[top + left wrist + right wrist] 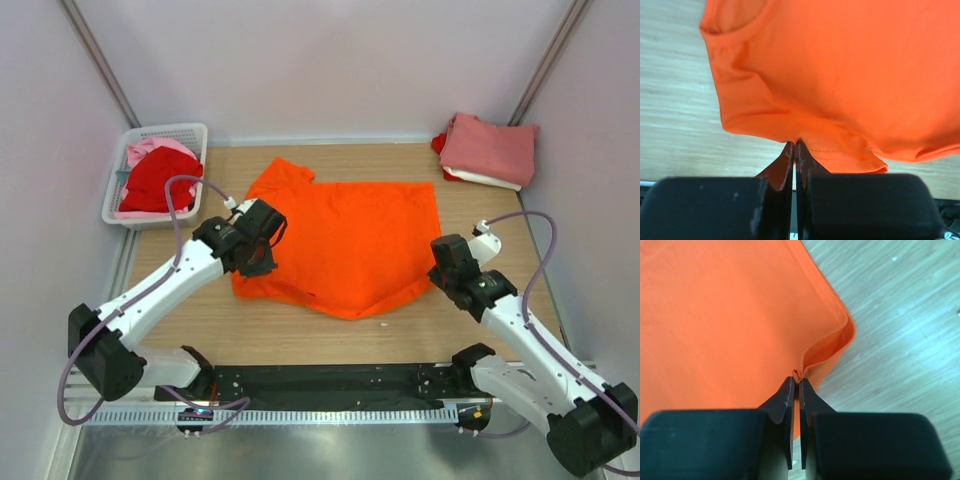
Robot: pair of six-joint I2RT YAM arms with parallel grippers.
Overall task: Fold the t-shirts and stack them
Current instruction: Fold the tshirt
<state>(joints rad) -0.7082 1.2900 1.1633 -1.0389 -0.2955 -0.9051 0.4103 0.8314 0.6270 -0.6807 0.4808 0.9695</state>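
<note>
My left gripper should keep bringing the near edge over until it lies across the flat middle (345, 235), because my grippers are holding both ends of the orange t-shirt's near edge (268, 289).
A bright orange t-shirt (345, 240) lies spread across the middle of the wooden table, one sleeve pointing to the back left. My left gripper (260, 262) is shut on the shirt's near left edge; in the left wrist view the gripper (795, 145) pinches a fold of the orange cloth (840, 75). My right gripper (440, 272) is shut on the near right corner, and in the right wrist view the gripper (796, 380) nips a small pucker of the hem (832, 347). The cloth between the two grippers sags toward the near edge.
A white mesh basket (170, 130) at the back left holds a red shirt (155, 182) and a pale pink one (150, 150). A folded stack (490, 148), salmon-pink on top, sits in the back right corner. The black base rail (330, 380) runs along the near edge.
</note>
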